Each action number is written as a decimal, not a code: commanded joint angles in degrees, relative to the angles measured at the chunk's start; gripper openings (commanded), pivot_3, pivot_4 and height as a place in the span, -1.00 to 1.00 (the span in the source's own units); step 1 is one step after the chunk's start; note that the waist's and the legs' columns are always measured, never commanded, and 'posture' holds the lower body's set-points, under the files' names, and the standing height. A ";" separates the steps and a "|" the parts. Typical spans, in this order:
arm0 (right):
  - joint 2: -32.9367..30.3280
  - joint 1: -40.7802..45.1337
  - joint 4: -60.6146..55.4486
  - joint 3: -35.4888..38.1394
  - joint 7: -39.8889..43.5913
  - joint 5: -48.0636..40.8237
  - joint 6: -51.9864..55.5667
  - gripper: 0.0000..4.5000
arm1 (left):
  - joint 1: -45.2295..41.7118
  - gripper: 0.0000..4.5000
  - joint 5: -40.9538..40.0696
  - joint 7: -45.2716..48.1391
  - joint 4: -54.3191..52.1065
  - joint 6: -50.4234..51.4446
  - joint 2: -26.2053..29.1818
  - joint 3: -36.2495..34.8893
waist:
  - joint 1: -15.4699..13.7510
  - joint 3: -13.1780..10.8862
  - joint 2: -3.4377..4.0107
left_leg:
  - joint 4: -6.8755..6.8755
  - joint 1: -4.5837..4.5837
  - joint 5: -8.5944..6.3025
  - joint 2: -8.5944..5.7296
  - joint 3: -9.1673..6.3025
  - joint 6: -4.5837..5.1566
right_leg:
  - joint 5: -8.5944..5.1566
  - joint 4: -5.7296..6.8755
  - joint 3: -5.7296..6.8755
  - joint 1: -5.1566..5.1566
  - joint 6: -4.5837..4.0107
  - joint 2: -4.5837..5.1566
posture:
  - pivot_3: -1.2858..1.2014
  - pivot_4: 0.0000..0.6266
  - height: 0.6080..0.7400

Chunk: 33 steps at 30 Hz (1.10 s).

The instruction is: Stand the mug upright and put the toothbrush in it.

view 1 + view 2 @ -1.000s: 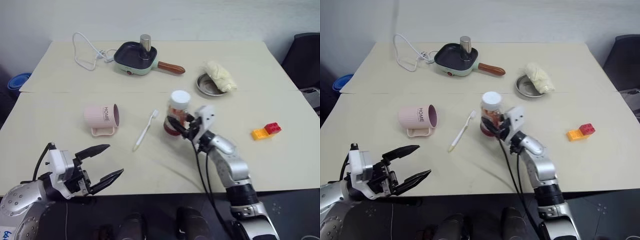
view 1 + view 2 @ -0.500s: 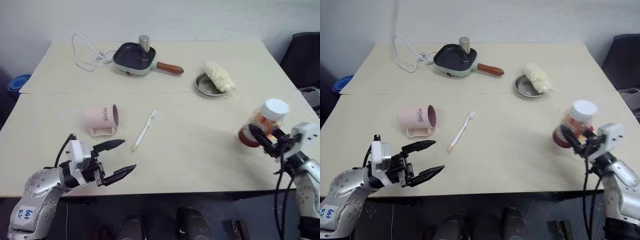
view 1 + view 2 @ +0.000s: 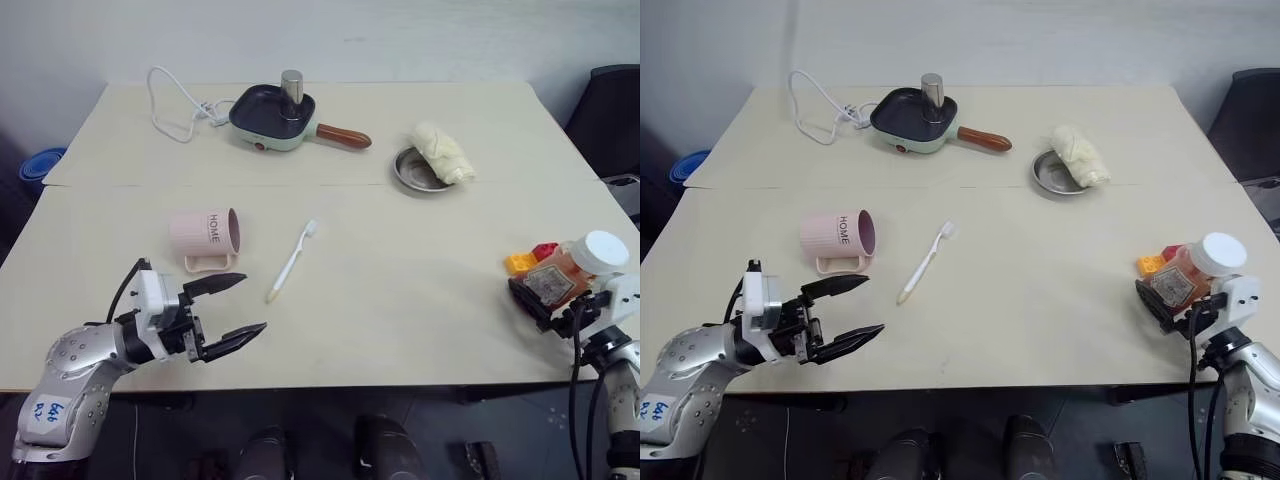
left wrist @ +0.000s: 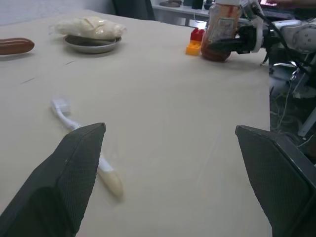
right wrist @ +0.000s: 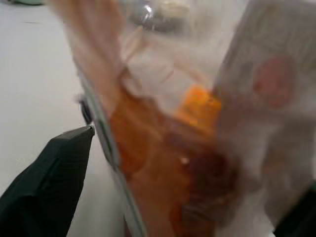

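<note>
The toothbrush (image 3: pixel 292 262) is lying flat just beyond the mug's opening (image 3: pixel 233 231), so the mug will need to pass over it when I turn the mug upright and carry it across.
The pale pink mug (image 3: pixel 205 232) lies on its side left of the table's middle, with its mouth to the right and its handle on the table. To its right the white toothbrush (image 3: pixel 290 262) lies flat, bristle head away from me; the left wrist view shows the toothbrush (image 4: pixel 106 175) close ahead. My left gripper (image 3: pixel 255 302) is open and empty over the near edge, short of both the mug and the toothbrush. My right gripper (image 3: pixel 540 295) is at the table's right edge, around the base of the white-capped jar (image 3: pixel 572 268).
A green pan (image 3: pixel 272 115) with a brown handle and a white cable (image 3: pixel 175 100) sit at the back. A steel dish (image 3: pixel 412 172) holding a pale cloth (image 3: pixel 443 152) is at back right. Red and yellow blocks (image 3: pixel 530 258) lie beside the jar. A dark chair (image 3: pixel 610 110) stands off to the right.
My right gripper has carried the jar from the table's middle to the right edge and lowered it beside the blocks. My left gripper has edged forward toward the toothbrush.
</note>
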State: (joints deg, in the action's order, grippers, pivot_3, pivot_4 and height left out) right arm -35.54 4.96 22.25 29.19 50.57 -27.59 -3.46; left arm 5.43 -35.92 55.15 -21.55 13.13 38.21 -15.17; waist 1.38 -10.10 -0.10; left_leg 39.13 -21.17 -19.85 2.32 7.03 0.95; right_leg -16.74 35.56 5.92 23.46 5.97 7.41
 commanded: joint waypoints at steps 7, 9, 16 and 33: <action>-4.92 -14.80 -7.59 6.98 14.38 -4.78 -8.80 0.98 | 7.76 1.00 2.64 -1.63 6.29 -3.93 -0.38 -10.02 | -0.14 0.00 -0.01 | -0.02 0.07 -0.02 0.02 -0.02 0.01 | 0.00 -0.26 0.01 -0.05 0.01 -0.01 | 0.03 -0.52 1.00; -5.91 -17.00 -6.74 6.24 18.65 -4.76 -9.43 0.98 | 9.55 1.00 4.24 -1.57 9.62 -6.57 -0.61 -12.15 | -0.04 0.00 -0.01 | -0.03 0.10 -0.04 0.05 -0.03 0.01 | 0.00 -0.26 0.02 -0.06 0.00 -0.03 | 0.03 -0.52 1.00; -1.21 -14.61 -17.13 -4.12 26.78 -7.53 -9.77 0.98 | 15.37 1.00 7.76 -6.24 16.15 -13.36 -2.03 -21.92 | 0.49 0.02 -0.12 | -0.05 0.14 -0.14 0.27 -0.01 -0.08 | -0.01 -0.30 -0.01 -0.04 -0.02 0.11 | 0.03 -0.52 1.00; 7.22 0.37 -21.78 -18.91 26.49 -7.74 -8.97 0.98 | -4.56 1.00 19.28 -12.61 3.94 14.37 19.22 0.19 | -1.66 0.01 -0.06 | -0.04 0.04 -0.19 0.14 -0.06 -0.18 | -0.05 0.07 0.10 0.06 -0.13 -0.03 | 0.03 -0.52 1.00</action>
State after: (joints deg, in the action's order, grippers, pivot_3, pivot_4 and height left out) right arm -28.27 5.66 1.62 9.36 77.50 -34.54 -12.24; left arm 3.94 -19.02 42.91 -19.57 24.66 56.63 -18.61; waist -0.28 -10.09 -0.16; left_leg 39.08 -21.12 -20.04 2.50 7.10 0.77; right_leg -16.78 35.64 6.03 23.58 5.85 7.31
